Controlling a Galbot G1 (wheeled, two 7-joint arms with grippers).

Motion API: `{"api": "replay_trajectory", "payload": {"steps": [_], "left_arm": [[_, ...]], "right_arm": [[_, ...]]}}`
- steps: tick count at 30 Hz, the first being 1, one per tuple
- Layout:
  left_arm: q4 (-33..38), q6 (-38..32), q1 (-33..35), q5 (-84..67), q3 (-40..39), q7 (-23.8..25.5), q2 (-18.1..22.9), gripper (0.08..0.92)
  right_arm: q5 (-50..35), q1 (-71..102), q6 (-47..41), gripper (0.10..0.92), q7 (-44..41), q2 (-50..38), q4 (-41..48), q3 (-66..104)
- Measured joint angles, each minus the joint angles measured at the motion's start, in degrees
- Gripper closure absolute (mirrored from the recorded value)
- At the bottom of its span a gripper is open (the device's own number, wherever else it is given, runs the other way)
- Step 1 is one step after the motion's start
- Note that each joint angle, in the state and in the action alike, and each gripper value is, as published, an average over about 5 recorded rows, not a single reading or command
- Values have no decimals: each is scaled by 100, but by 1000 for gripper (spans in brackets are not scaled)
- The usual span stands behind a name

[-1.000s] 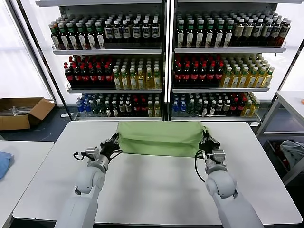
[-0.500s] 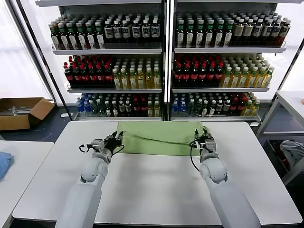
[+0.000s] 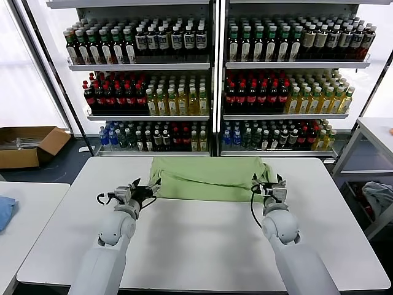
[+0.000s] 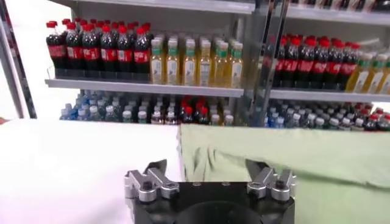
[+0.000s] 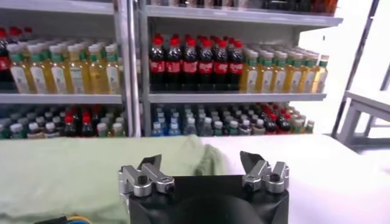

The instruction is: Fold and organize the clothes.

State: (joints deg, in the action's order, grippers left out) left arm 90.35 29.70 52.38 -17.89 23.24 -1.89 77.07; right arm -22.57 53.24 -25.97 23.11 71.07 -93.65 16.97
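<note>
The light green shirt (image 3: 209, 168) will slide nearer and stay folded when I pull its ends, because the upper layer's edge (image 3: 207, 182) rests across the lower layer.
The light green shirt (image 3: 206, 179) lies folded in a wide band across the far half of the white table (image 3: 202, 246). Its collar, buttons and print are hidden. My left gripper (image 3: 149, 185) is open and empty just off the shirt's left end, which shows ahead of its fingers in the left wrist view (image 4: 292, 159). My right gripper (image 3: 268, 186) is open and empty at the shirt's right end; the fabric's bunched corner (image 5: 201, 159) lies between and beyond its fingers, not gripped.
Shelves of bottled drinks (image 3: 212, 80) stand right behind the table. A cardboard box (image 3: 27, 144) sits on the floor at far left. A second table (image 3: 18, 215) at left carries a blue cloth (image 3: 5, 212). Another table (image 3: 374, 132) stands at right.
Both grippers held the ends of the shirt's upper layer, then let go and drew back slightly. The shirt now lies folded, narrower front to back.
</note>
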Motion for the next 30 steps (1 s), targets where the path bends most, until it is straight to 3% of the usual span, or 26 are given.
{"api": "replay_trajectory", "payload": {"steps": [10,13,16,30], "left_arm": [[6,128,51,156,-61,-20,33,177],[-62,146,45,203,-62,-20,31,213],[-148,158,41,240,-56,-23,28,295],[-238,233,213,298,-70,15,54,702]], "right_arm": [[-109,256,-98,203,88,-72,-83,50],[-136,319,-94,213,92,-69,-33,43],[-154,372,-79,267,95,-55,25,39],[-241,583,17,670,80,-3,82,69]]}}
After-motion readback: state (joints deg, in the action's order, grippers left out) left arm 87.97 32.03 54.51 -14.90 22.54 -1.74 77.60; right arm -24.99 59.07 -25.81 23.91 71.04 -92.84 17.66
